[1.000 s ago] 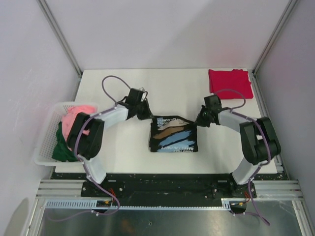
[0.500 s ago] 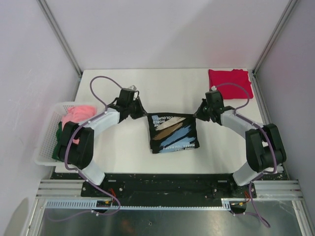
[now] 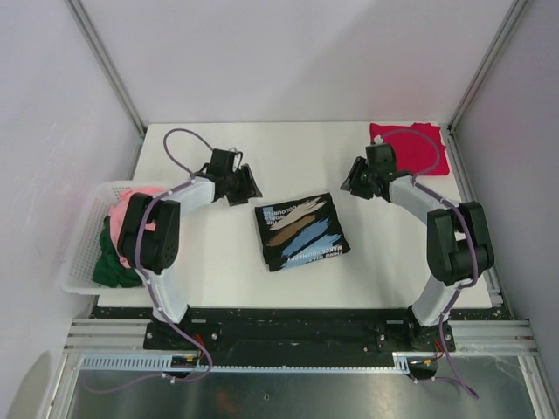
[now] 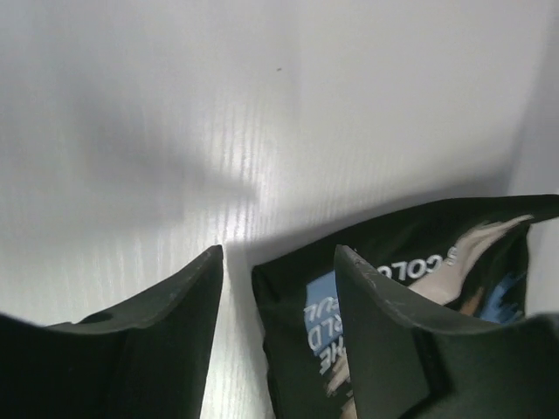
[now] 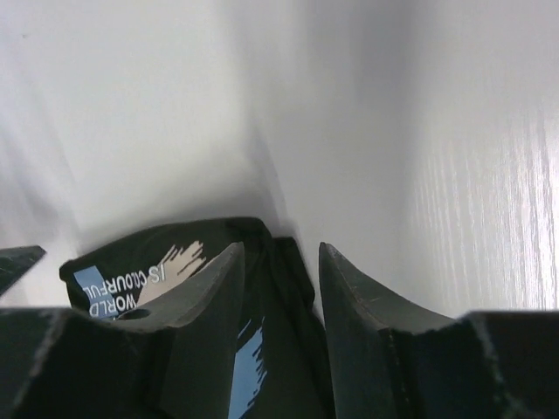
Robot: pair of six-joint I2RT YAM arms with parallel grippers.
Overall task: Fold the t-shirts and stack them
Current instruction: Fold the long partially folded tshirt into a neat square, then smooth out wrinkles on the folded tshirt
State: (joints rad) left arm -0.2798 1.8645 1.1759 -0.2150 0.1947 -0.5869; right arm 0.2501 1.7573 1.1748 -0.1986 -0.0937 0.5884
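Note:
The black t-shirt is crooked, its front edge slanting [image 3: 307, 261]. My left gripper should close, push down on the blue print [image 3: 311, 242] and nudge the t-shirt straighter before stacking.
A folded black t-shirt [image 3: 301, 233] with a blue and tan print lies flat in the middle of the table, turned slightly askew. My left gripper [image 3: 246, 186] hovers open off its back left corner, and the black cloth [image 4: 410, 288] shows just beyond the fingers with nothing between them. My right gripper [image 3: 351, 180] stands open off the back right corner, above the black shirt's edge [image 5: 175, 271] and holding nothing. A folded crimson red t-shirt [image 3: 410, 147] lies at the back right corner of the table, partly behind the right arm's cable.
A white lattice basket [image 3: 80, 240] stands at the table's left edge with a pink garment [image 3: 131, 201] and a dark green one [image 3: 109, 262] heaped in it. Metal frame posts rise at both back corners.
Both grippers have opened and let go of the black shirt's back corners, then drawn back and outward. The shirt has dropped flat and lies slightly rotated.

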